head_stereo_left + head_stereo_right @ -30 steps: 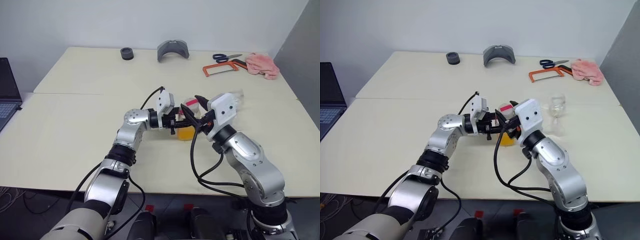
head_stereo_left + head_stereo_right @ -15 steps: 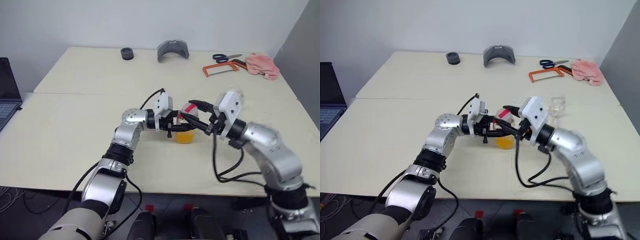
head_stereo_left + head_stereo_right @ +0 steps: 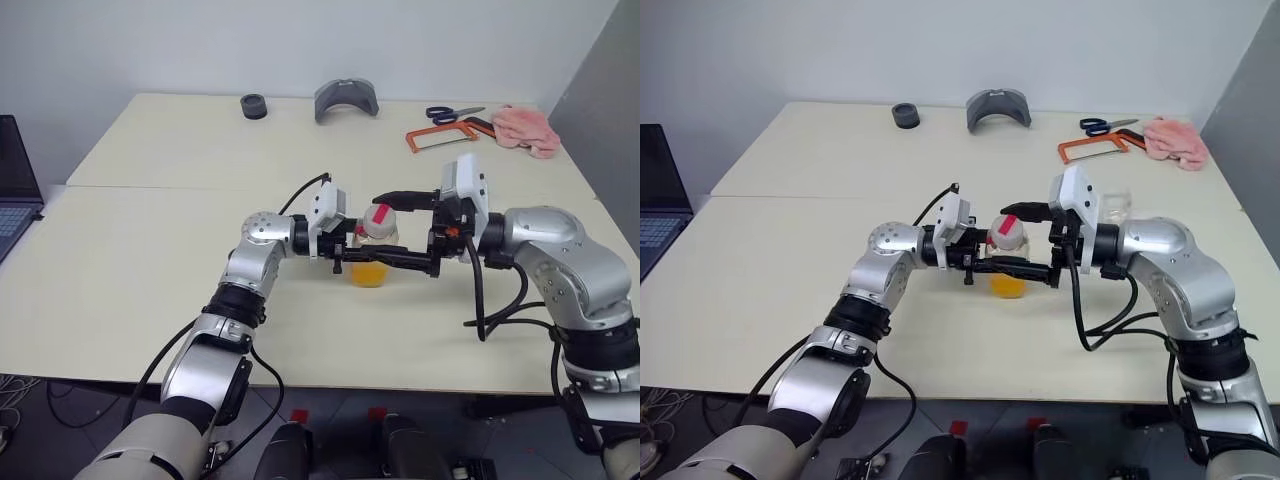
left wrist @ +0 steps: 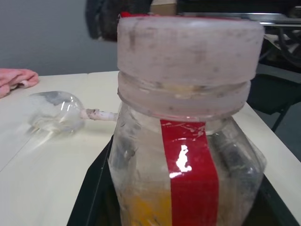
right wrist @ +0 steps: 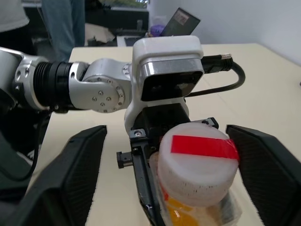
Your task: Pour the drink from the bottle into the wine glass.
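The cap [image 3: 379, 219] is up against one finger of my open right gripper. That gripper should move back and come in at an angle first, and then lift the cap off.
My left gripper [image 3: 352, 250] is shut on the bottle [image 3: 372, 243], holding it upright on the table [image 3: 150, 260]. The clear bottle has a red label strip [image 4: 189, 179] and a pale cap [image 5: 197, 162] with red tape across the top. The orange drink [image 3: 1009, 286] fills its lowest part. My right gripper [image 3: 385, 228] comes in level from the right and is open. Its fingers [image 5: 80, 165] stand wide on either side of the cap without touching it. The wine glass [image 3: 1118, 205] lies behind my right wrist, partly hidden.
Along the far edge lie a black ring [image 3: 254, 105], a grey curved part [image 3: 346, 100], scissors [image 3: 452, 114], an orange hacksaw [image 3: 440, 137] and a pink cloth [image 3: 525, 128]. A laptop [image 3: 15, 190] sits at the left. A person [image 5: 61, 23] stands off to the side.
My right arm swung out to the right and turned to point left at the bottle. Its gripper opened wide around the cap. The left gripper and bottle stayed in place.
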`<state>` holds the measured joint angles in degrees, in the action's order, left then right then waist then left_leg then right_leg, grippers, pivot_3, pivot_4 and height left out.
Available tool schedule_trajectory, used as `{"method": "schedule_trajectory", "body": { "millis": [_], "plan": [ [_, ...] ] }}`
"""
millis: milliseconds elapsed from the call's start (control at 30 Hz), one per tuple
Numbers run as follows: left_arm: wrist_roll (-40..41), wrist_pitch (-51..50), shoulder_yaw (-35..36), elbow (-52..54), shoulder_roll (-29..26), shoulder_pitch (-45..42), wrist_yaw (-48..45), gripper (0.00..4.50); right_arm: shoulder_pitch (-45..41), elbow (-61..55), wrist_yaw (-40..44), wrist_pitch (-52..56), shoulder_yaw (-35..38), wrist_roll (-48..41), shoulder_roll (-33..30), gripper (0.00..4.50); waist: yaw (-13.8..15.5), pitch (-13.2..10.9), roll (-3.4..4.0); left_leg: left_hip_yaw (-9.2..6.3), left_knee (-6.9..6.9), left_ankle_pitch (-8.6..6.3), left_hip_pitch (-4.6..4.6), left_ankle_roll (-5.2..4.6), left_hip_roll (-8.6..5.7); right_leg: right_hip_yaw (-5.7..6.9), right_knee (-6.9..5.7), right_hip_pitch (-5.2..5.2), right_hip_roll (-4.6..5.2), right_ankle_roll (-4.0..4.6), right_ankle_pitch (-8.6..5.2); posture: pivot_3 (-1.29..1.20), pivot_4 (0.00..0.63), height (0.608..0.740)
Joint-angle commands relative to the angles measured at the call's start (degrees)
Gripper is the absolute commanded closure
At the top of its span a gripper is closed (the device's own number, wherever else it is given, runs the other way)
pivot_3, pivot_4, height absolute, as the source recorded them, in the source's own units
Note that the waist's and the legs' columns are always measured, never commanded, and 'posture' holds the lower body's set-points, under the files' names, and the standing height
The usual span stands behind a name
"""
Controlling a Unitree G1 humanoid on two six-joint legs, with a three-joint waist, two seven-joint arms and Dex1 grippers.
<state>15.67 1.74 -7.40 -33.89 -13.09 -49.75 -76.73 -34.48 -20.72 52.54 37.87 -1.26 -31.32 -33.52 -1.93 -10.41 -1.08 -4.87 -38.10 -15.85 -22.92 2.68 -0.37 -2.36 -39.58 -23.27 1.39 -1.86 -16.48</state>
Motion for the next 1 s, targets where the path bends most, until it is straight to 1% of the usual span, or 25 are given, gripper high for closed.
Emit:
{"method": "schedule_trajectory", "body": {
  "millis": [33, 200, 267, 333, 567, 833, 1000],
  "plan": [
    [1.13, -0.19, 1.35, 2.44, 0.19, 0.14, 1.37, 2.81, 2.45, -7.86, -6.68, -0.31, 3.03, -0.74, 1.70, 0.22, -0.03, 0.00, 0.00, -0.01, 0.00, 0.00, 0.01, 0.00, 0.01, -0.01, 0.00, 0.00, 0.00, 0.00, 0.00, 0.00, 0.150, 0.740],
    [1.17, -0.43, 1.22, 2.40, 0.77, 0.23, 1.53, 2.81, 6.05, -11.86, -17.69, -3.36, -2.50, 6.58, 8.20, 0.22, -0.10, 0.00, 0.00, 0.01, 0.00, 0.01, 0.03, 0.01, -0.04, -0.02, -0.08, -0.02, -0.08, 0.00, 0.00, 0.00, 0.150, 0.740],
    [1.10, -0.41, 1.05, 2.30, 0.98, 0.20, 1.31, 2.82, 6.41, -11.53, -19.84, -4.33, -4.31, 8.87, 9.88, 0.22, -0.10, 0.00, 0.00, 0.02, -0.01, 0.02, 0.06, 0.03, -0.04, -0.04, -0.12, -0.02, -0.09, 0.00, 0.00, 0.00, 0.150, 0.740],
    [0.99, -0.33, 1.05, 2.13, 1.16, 0.08, 1.26, 2.82, 6.50, -11.06, -20.73, -4.79, -4.55, 9.70, 10.56, 0.22, -0.05, 0.00, 0.00, 0.04, -0.02, 0.04, 0.05, 0.08, -0.05, -0.03, -0.14, -0.02, -0.09, 0.00, 0.00, 0.00, 0.150, 0.740],
    [0.90, -0.43, 0.96, 2.66, 1.17, 0.48, 1.17, 2.82, 6.41, -8.92, -22.69, -5.57, -2.08, 10.43, 10.80, 0.22, -0.04, 0.00, 0.00, 0.07, -0.03, 0.04, 0.06, 0.07, -0.06, -0.03, -0.14, -0.02, -0.10, 0.00, 0.00, 0.00, 0.150, 0.740],
    [0.78, -0.42, 1.08, 2.62, 0.85, 0.60, 1.30, 2.82, 9.12, -9.37, -22.91, -4.75, 1.37, 9.34, 8.84, 0.22, -0.04, 0.00, 0.00, 0.10, -0.03, 0.01, 0.05, 0.02, -0.06, -0.02, -0.15, -0.02, -0.10, 0.00, 0.00, 0.00, 0.150, 0.740],
    [0.73, -0.47, 1.20, 2.43, 0.75, 0.53, 1.29, 2.82, 10.81, -10.36, -22.44, -4.29, 2.19, 8.75, 6.95, 0.22, -0.06, 0.00, 0.00, 0.12, -0.03, 0.00, 0.05, 0.00, -0.07, -0.02, -0.15, -0.02, -0.11, 0.00, 0.00, 0.00, 0.150, 0.740]
  ]
}}
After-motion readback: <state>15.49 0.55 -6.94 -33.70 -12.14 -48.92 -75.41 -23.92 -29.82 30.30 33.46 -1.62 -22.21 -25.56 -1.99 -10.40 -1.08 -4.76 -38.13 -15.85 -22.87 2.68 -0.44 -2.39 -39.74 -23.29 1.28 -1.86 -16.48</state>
